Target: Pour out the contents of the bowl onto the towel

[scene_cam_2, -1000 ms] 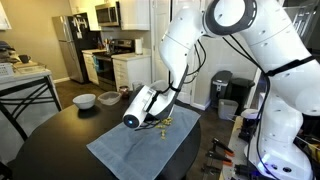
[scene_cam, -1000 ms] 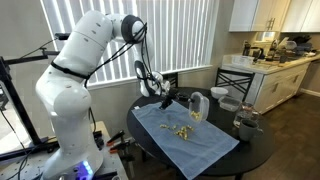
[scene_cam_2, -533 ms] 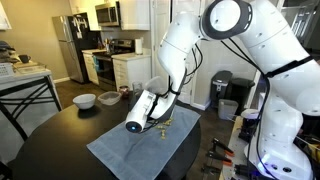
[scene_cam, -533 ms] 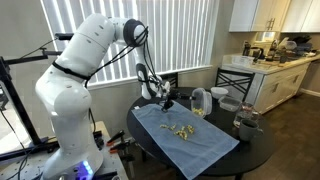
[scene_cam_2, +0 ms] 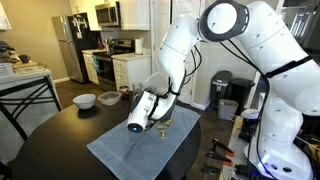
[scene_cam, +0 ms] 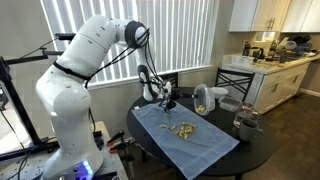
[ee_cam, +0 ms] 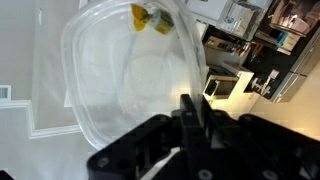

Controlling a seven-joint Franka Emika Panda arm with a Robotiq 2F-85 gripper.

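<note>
Yellow pieces are inside the tipped clear bowl close to its far rim, so my gripper should swing the bowl back a little and then tilt it more steeply over the light blue towel.
My gripper is shut on the rim of the clear bowl and holds it tipped on its side above the light blue towel. The gripper, the bowl and the towel show in both exterior views. A small heap of yellow-beige pieces lies on the towel below the bowl and shows again from the opposite side. In the wrist view the fingers clamp the bowl's wall. A couple of yellow pieces sit at its far rim.
The towel lies on a round dark table. A white bowl and a clear plastic container stand at its far side. A glass jar and a white bowl stand near the table's edge. A kitchen counter is behind.
The bowl has tipped further and swung a little up and outward. The heap of pieces on the towel has spread slightly.
</note>
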